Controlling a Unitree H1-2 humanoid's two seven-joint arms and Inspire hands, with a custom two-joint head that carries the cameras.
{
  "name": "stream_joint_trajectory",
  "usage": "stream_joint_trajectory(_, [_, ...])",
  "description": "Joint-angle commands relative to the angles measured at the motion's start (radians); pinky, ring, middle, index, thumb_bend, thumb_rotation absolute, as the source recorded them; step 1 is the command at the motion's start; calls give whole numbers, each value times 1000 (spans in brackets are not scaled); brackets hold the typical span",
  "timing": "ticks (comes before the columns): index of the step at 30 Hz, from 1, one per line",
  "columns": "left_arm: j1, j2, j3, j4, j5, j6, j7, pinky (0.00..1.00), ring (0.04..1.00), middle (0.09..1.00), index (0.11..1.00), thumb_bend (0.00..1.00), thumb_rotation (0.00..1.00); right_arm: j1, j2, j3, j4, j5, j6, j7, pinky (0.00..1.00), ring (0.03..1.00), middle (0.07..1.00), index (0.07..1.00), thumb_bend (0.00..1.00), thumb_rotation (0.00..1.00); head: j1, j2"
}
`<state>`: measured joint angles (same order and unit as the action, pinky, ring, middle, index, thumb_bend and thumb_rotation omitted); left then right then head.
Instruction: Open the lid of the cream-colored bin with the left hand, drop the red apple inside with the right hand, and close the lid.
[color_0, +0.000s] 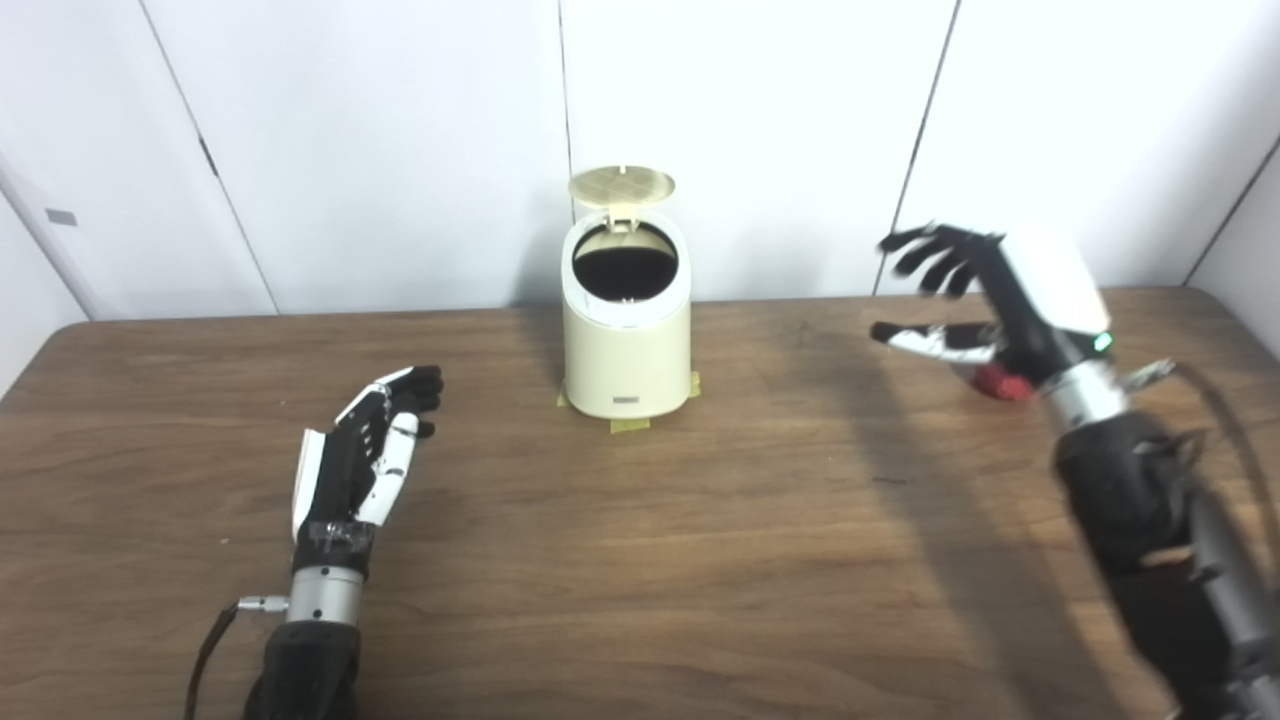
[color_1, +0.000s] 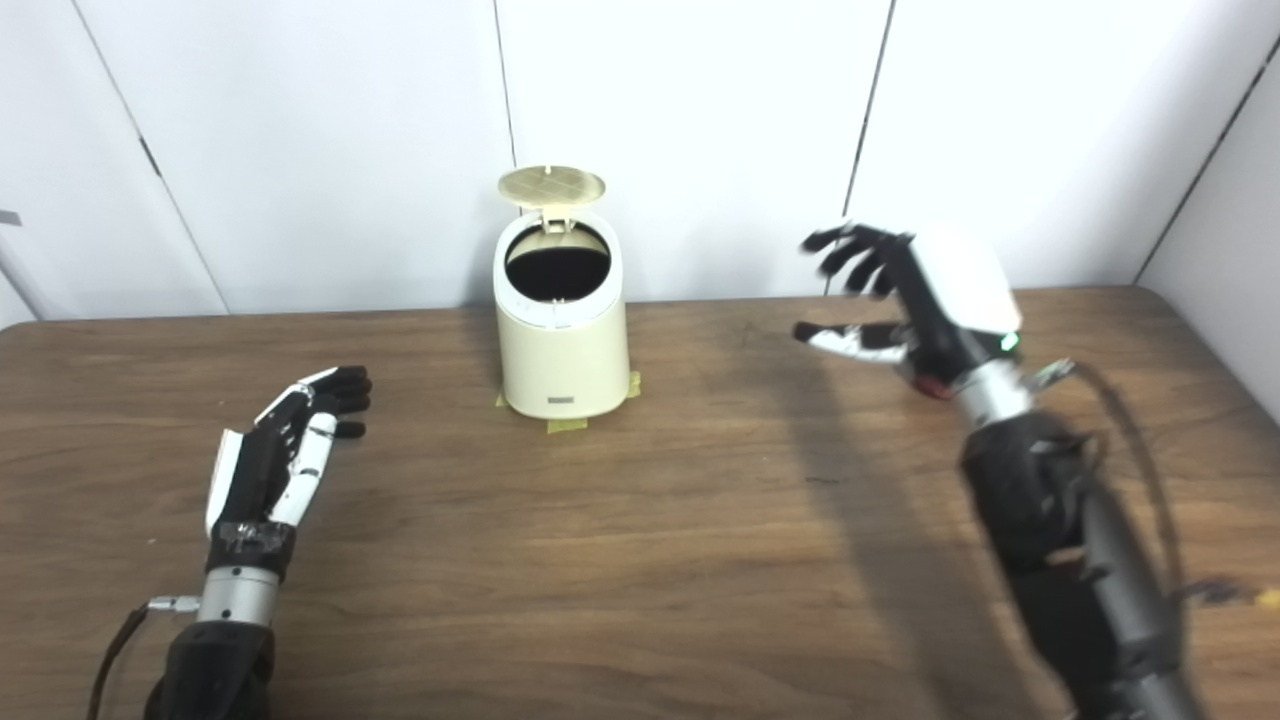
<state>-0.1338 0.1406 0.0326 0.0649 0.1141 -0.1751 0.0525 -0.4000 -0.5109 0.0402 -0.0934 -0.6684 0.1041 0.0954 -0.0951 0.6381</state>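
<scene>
My gripper will drop the red apple (color_0: 1002, 383), and the apple will then fall clear through and out of sight, because the bin's dark opening (color_0: 625, 274) is wide and the bin's bottom is hidden.
The cream-colored bin (color_0: 626, 350) stands at the back middle of the table, with its round lid (color_0: 621, 186) tipped up and the dark opening showing. The red apple (color_0: 1000, 382) lies on the table at the right, mostly hidden behind my right hand; in the right eye view only a sliver of the apple (color_1: 932, 388) shows. My right hand (color_0: 985, 300) hovers open above the apple, fingers spread, holding nothing. My left hand (color_0: 365, 450) is open and empty, low over the table to the left of the bin.
Yellow tape (color_0: 630, 424) marks the bin's spot on the wooden table (color_0: 640, 560). White wall panels stand close behind the table's far edge. The table's right edge lies near my right arm.
</scene>
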Motion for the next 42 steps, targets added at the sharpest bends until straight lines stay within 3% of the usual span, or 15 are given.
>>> stream_joint_trajectory(1, [-28,0,-1,-24,4,-32,0,670,747,754,746,185,747,-78,-49,9,-43,-33,91,99,568,711,772,768,872,330,-3,0])
stream_joint_trajectory(5, [-28,7,-9,-27,35,-36,3,665,744,755,748,183,779,-128,-128,52,-30,-89,224,285,596,803,859,824,914,307,-9,1])
stream_joint_trajectory(8, [-25,11,-13,-27,66,-37,10,647,731,747,743,181,827,-152,-171,81,33,-110,252,340,607,836,890,839,936,302,-9,2])
stream_joint_trajectory(13, [-25,6,-12,-18,70,-49,13,640,722,735,732,186,817,-181,-209,108,202,-101,210,318,637,857,908,845,990,318,-8,2])
stream_joint_trajectory(18, [-28,4,-21,-16,63,-57,6,643,728,744,736,178,792,-207,-212,138,306,-113,212,313,681,882,916,854,971,322,-8,3])
stream_joint_trajectory(22, [-27,6,-26,-22,68,-51,4,646,736,751,740,181,791,-236,-223,196,388,-151,188,307,691,878,908,852,977,380,-7,3])
stream_joint_trajectory(25, [-26,8,-25,-17,73,-60,9,644,736,751,737,184,807,-257,-219,222,457,-146,155,293,717,884,903,846,989,367,-6,3])
stream_joint_trajectory(35, [-21,12,-29,-20,89,-67,10,631,725,736,728,174,784,-272,-190,229,519,-127,159,256,726,878,908,841,964,312,2,6])
stream_joint_trajectory(42, [-14,10,-31,-36,111,-47,11,618,716,729,722,185,775,-315,-178,246,606,-118,110,192,666,835,888,847,948,293,9,11])
